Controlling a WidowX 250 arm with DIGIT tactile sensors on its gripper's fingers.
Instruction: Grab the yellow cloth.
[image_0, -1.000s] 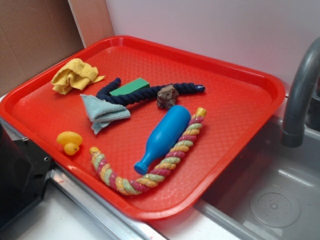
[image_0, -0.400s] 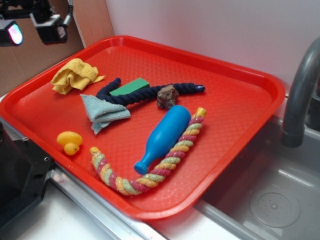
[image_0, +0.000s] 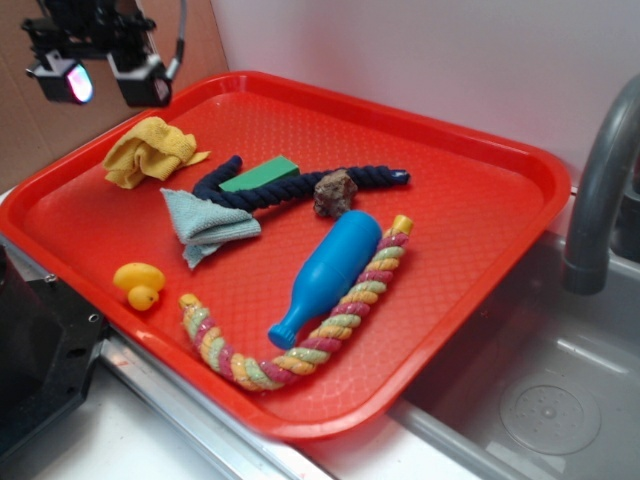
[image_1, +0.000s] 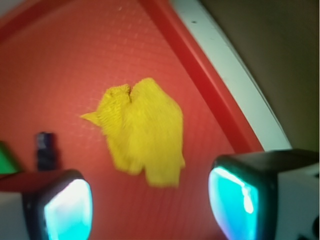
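Note:
The yellow cloth's near edge (image_1: 161, 180) is in front of the gripper's open fingers, so the robot's gripper should go forward and straddle the yellow cloth's bunched middle (image_0: 148, 152) before it closes.
The yellow cloth (image_0: 148, 150) lies crumpled on the red tray (image_0: 470, 210) near its far left corner. It also shows in the wrist view (image_1: 142, 131), lying crumpled on the tray just ahead of the fingers. My gripper (image_0: 108, 80) hangs in the air above and slightly behind-left of the cloth. It is open and empty. In the wrist view my gripper (image_1: 150, 205) has its two pads wide apart with bare tray between them.
On the tray lie a pale blue-grey cloth (image_0: 205, 225), a small yellow rubber duck (image_0: 138, 283), a green block (image_0: 260, 173) behind a dark blue rope (image_0: 300, 187), a brown lump (image_0: 334, 193), a blue bottle (image_0: 325, 275) and a multicoloured rope (image_0: 330, 320). A sink faucet (image_0: 600, 190) stands at right.
My gripper came into view at the upper left and moved right and down toward the yellow cloth. Nothing on the tray has moved.

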